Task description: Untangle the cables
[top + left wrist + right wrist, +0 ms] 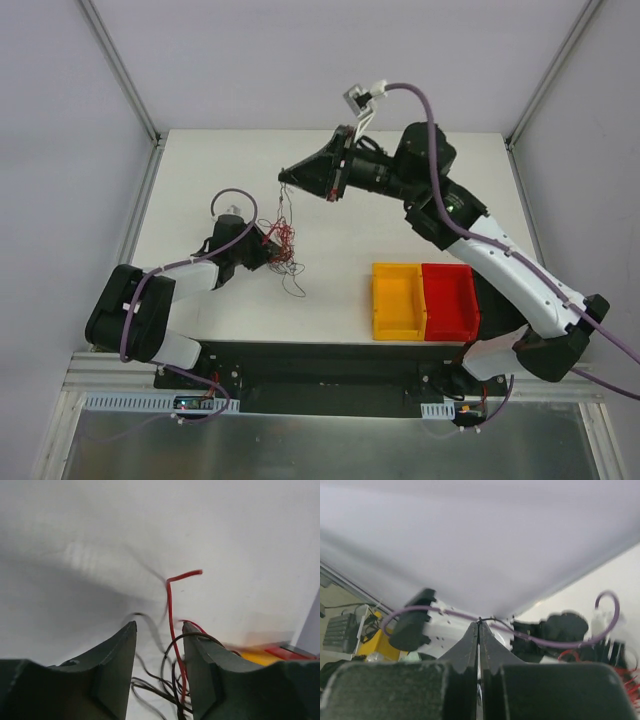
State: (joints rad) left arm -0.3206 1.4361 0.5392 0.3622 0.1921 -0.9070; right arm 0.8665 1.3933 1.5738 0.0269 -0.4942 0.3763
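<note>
Red wires ride up (284,230) with the black wire in the robot's right gripper, so the robot should lower it and hold the red wires (278,248) with the left gripper before it pulls.
The cables (281,243) are a small tangle of thin red, brownish and black wires on the white table, left of centre. My left gripper (266,246) lies low at the tangle's left side. In the left wrist view it (159,625) is open, with a red wire (170,610) and dark loops (167,690) between its fingers. My right gripper (284,180) is raised above the tangle. It (479,624) is shut on a thin black wire (490,619), which hangs down from it to the tangle (283,205).
A yellow bin (397,300) and a red bin (450,300) stand side by side at the front right of the table. A loose dark wire end (293,285) trails toward the front. White walls enclose the table (220,160).
</note>
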